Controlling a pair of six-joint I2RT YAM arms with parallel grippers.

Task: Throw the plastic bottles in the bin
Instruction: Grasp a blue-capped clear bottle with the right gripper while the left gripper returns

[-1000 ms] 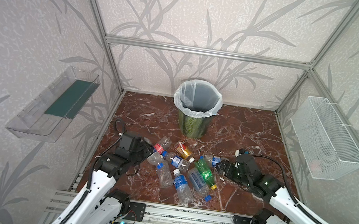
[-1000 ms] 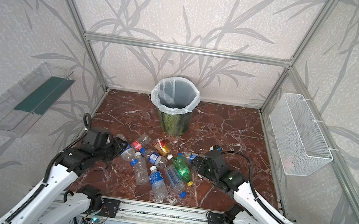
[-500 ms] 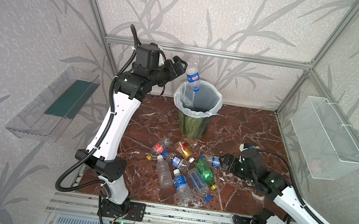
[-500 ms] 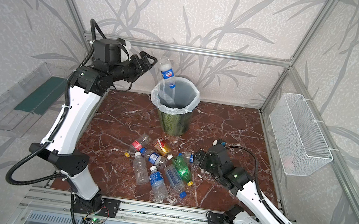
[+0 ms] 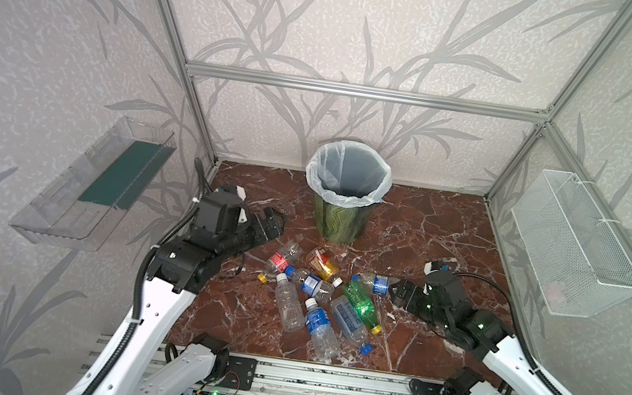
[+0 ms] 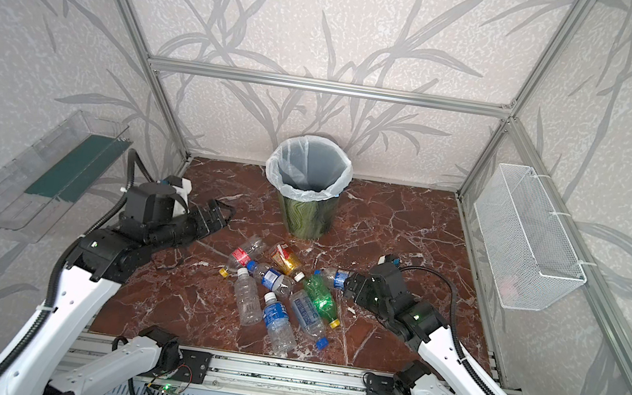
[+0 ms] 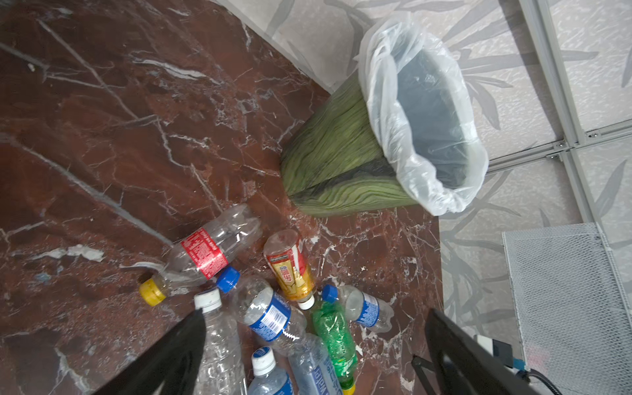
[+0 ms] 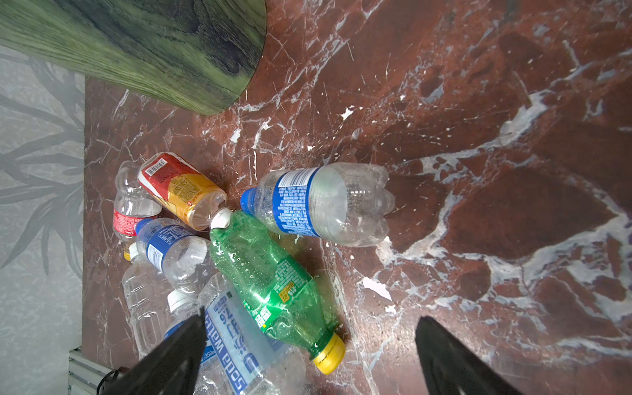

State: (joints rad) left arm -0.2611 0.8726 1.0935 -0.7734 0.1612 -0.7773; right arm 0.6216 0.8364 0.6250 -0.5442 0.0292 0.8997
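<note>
The blue-labelled bottle [image 8: 304,202] next to the green bottle lies lengthwise from one finger to the other, so my right gripper has to turn and grip across its clear body [image 8: 346,205].
Several plastic bottles lie in a heap on the red marble floor in both top views: a red-labelled one [image 5: 282,259], an amber one [image 5: 322,261], a green one [image 5: 362,306] and clear blue-labelled ones [image 6: 276,312]. The bin [image 5: 338,218] with green wavy sides and a white liner stands behind the heap; nothing shows inside it. My left gripper [image 5: 270,223] hovers open and empty left of the heap, between it and the bin [image 7: 335,154]. My right gripper [image 5: 397,294] is open and empty at the heap's right edge, beside a blue-labelled bottle [image 8: 325,205] and the green bottle [image 8: 270,284].
A clear plastic tray [image 5: 98,180] hangs on the left wall and a white wire-mesh basket [image 5: 576,247] on the right wall. Aluminium frame posts stand at the corners. A metal rail [image 5: 322,380] with the arm bases runs along the front edge.
The left arm, raised beside the bin half a second ago with a blue-labelled bottle dropping over its mouth, is back down by the heap, open. That bottle is out of sight. The right gripper barely moved.
</note>
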